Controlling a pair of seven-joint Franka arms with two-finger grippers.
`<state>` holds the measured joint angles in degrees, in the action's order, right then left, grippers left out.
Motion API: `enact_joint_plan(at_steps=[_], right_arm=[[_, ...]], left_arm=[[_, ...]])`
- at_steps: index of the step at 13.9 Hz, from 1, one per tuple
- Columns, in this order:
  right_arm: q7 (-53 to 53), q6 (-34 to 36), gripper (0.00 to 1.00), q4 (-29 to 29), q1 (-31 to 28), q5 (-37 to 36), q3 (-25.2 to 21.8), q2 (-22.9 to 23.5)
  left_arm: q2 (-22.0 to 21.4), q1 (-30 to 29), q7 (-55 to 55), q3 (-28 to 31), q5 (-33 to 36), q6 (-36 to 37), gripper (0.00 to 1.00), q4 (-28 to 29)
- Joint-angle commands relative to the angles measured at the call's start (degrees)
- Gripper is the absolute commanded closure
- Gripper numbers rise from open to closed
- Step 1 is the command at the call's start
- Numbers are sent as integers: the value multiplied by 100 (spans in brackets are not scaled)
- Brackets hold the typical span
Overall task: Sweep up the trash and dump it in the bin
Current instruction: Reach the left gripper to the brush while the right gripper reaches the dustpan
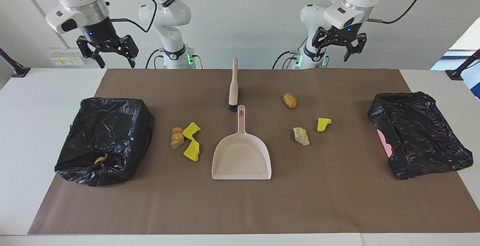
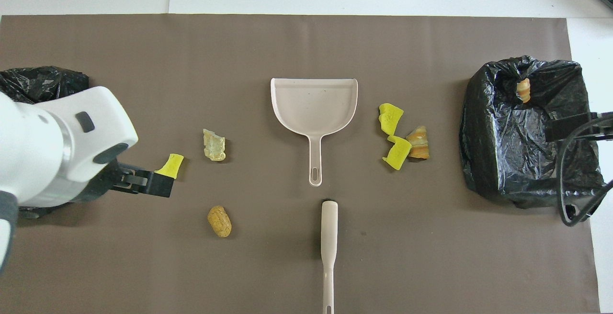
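I should keep moving my left gripper toward the handle's narrow part [image 2: 328, 283] and close it there, because the brush [image 2: 329, 233] is clear of the trash and its handle faces me.
Trash lies on the brown mat [image 1: 337, 201]. Toward the left arm's end are a brown lump [image 1: 290, 100], a yellow sponge piece [image 1: 323, 124] and a pale beige chunk [image 1: 301, 136]. Toward the right arm's end are two yellow sponge pieces [image 1: 191, 130] [image 1: 192, 150] and a brown bread-like lump [image 1: 176, 137]. A beige dustpan [image 1: 242, 156] lies mid-table, with a brush [image 1: 233, 86] nearer to the robots. Black-bagged bins stand at the right arm's end [image 1: 108, 137] and the left arm's end [image 1: 416, 133]. My left gripper [image 1: 332, 53] and right gripper [image 1: 117, 64] hang open and empty, high above the mat's two ends.
A bread-like piece [image 1: 100, 159] sits in the bin at the right arm's end. The white table [image 1: 37, 99] shows around the mat. In the overhead view my left arm [image 2: 57, 146] covers part of the bin at its end [image 2: 38, 82].
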<state>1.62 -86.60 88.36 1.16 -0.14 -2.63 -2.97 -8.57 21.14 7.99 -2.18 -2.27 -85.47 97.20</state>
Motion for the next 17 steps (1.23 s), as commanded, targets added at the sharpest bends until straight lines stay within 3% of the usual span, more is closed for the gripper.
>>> enact_joint_plan(at_steps=[1, 6, 8, 10, 13, 17], right_arm=[[145, 73, 0, 138, -28, 58, 17, -133], [67, -85, 0, 681, 173, 93, 35, -256], [224, -628, 0, 936, 366, 102, 35, -134], [199, -1173, 0, 1165, 647, 146, 53, 260], [-134, -1902, 0, 1131, 1210, 138, 53, 1007], [-1406, -2378, 0, 737, 1833, 233, 61, 1895]], left_arm=[[-383, 731, 710, 95, -55, -522, 0, 896], [-532, 2006, 1985, 77, -159, -1549, 0, 1933], [-444, 2525, 2407, 77, -195, -2067, 0, 2293], [-401, 2990, 2856, 77, -195, -2604, 0, 2671], [231, 3667, 3392, 77, -195, -3279, 0, 2795], [873, 3985, 3710, 68, -195, -4256, 0, 2979]])
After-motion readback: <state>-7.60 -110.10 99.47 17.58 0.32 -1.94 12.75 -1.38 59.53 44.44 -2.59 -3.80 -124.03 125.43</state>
